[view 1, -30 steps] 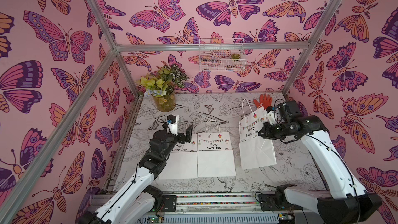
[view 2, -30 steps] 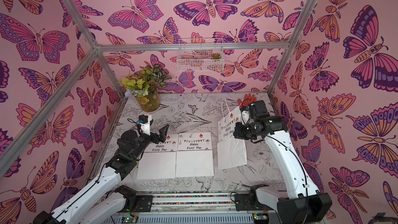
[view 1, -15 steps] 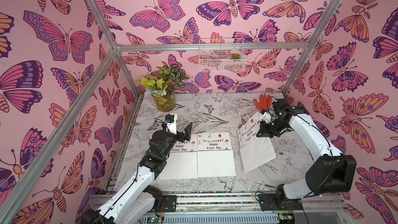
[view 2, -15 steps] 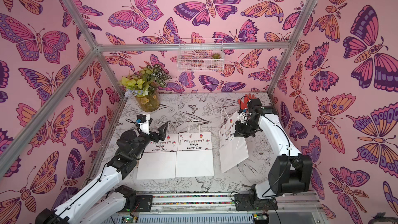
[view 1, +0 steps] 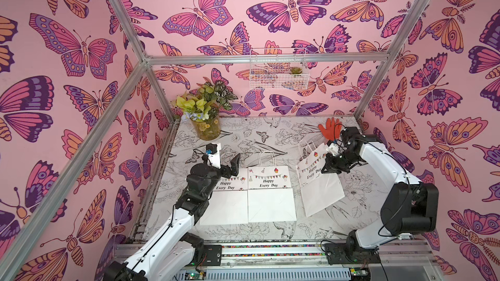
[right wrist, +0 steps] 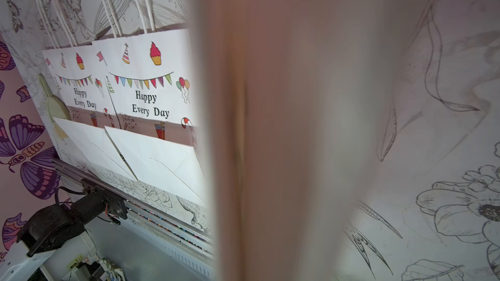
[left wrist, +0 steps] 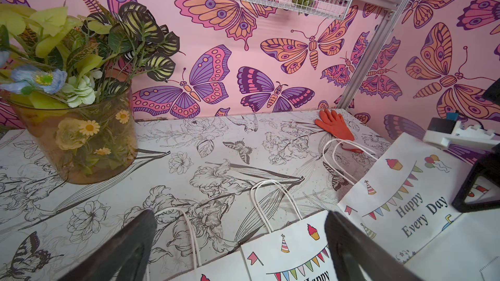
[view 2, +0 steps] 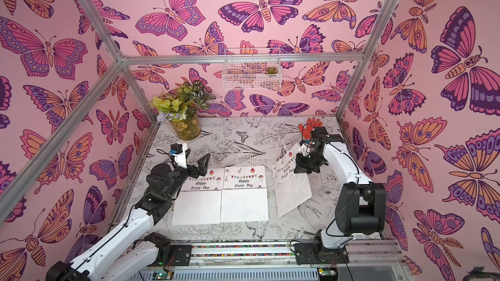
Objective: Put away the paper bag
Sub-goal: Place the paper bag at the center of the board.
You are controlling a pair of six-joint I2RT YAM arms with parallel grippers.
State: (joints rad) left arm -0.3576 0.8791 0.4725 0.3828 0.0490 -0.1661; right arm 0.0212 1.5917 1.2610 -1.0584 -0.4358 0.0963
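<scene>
My right gripper is lowering the third paper bag, and the third paper bag's handles [view 1: 308,151] point outward like the middle bag's. It should keep lowering that bag next to the middle bag until it lies flat.
Three white "Happy Every Day" paper bags are in view. Two lie flat side by side, the left bag [view 1: 227,201] and the middle bag [view 1: 269,193]. The third paper bag [view 1: 319,187] [view 2: 290,190] hangs tilted, its top edge raised off the table. My right gripper [view 1: 328,167] [view 2: 300,167] is shut on that bag's right side edge. In the right wrist view this bag [right wrist: 284,131] is a close blur that hides the jaws. My left gripper [view 1: 228,167] [left wrist: 238,239] stands open over the handles of the left bag, holding nothing.
A glass vase of flowers [view 1: 207,128] stands at the back left. A red glove [view 1: 328,128] lies at the back right, just behind my right wrist. A white wire basket [view 1: 278,72] hangs on the back wall.
The right arm has drawn its elbow inward and toward the back. The held bag has tipped from nearly upright to slanted, its lower end swinging out to the right. The left arm has not moved.
</scene>
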